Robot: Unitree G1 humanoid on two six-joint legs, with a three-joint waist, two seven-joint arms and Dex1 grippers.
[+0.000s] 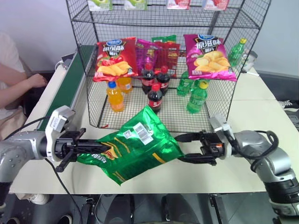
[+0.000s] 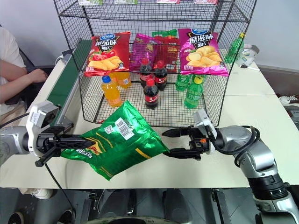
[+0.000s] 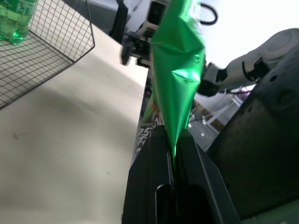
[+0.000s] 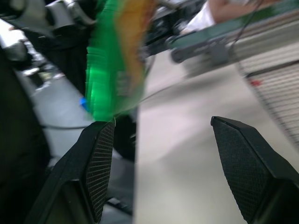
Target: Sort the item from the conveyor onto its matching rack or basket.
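My gripper will carry the green chip bag (image 1: pixel 135 148) by its other end, and the bag will stay spread because it sticks out straight from my left gripper (image 1: pixel 103 147).
The green chip bag (image 1: pixel 133 149), white label up, hangs tilted over the table's front edge. My left gripper (image 1: pixel 88 148) is shut on its left end; the left wrist view shows the bag's crimped foil (image 3: pixel 180 79) pinched between the black fingers (image 3: pixel 154 186). My right gripper (image 1: pixel 187 147) stands open at the bag's right corner, which is off by the front finger's tip; its wide-apart pads (image 4: pixel 100 163) have only bare table between them. The black wire rack (image 1: pixel 168 112) stands just behind. The dark-green conveyor (image 1: pixel 70 81) runs along the table's left side.
The rack's lower tier holds orange, cola and green soda bottles (image 1: pixel 155 97); red (image 1: pixel 114 58) and magenta (image 1: pixel 208 56) chip bags lean on the tier above. A person's arm (image 1: pixel 18 88) rests left of the conveyor. Bare tabletop (image 1: pixel 261 116) lies right of the rack.
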